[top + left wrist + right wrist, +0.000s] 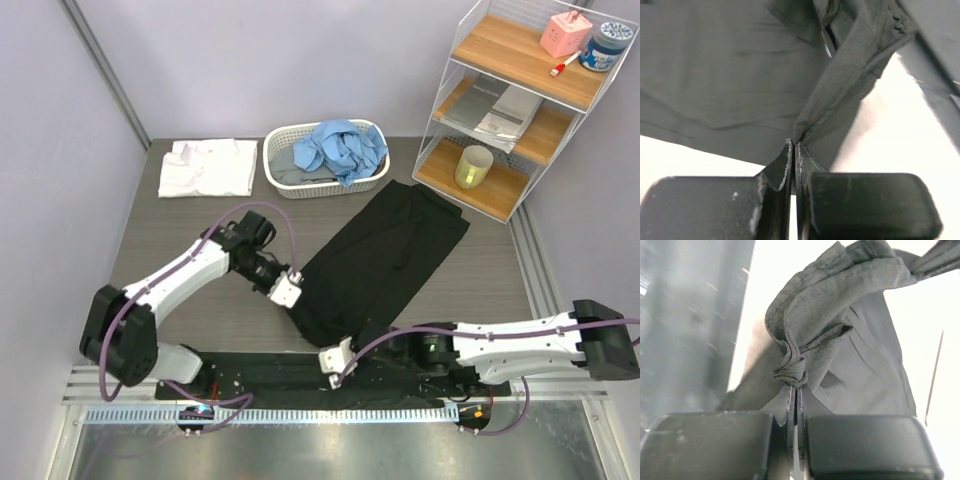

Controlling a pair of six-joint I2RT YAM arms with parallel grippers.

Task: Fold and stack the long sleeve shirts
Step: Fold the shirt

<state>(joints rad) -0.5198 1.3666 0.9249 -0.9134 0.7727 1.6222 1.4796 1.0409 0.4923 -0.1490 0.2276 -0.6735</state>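
Observation:
Both grippers are holding the black shirt's near end (318, 322), and its far half (390, 235) is flat. My left gripper should keep going over that half and let go there.
A large black shirt (390, 250) lies spread diagonally across the table, from the shelf's foot down to the near edge. My left gripper (287, 290) is shut on its left edge, and the pinched fold (805, 131) rises from the closed jaws in the left wrist view. My right gripper (335, 362) is shut on a bunched part of the same shirt (792, 371) near the front edge. A folded white shirt (208, 167) lies at the back left. A crumpled light blue shirt (338, 150) sits in the basket.
A white slatted basket (283, 139) stands at the back centre. A wire shelf (520, 100) with wooden boards stands at the back right, holding a yellow cup (473, 167), folded grey items, a pink box and a jar. A metal rail runs along the near edge.

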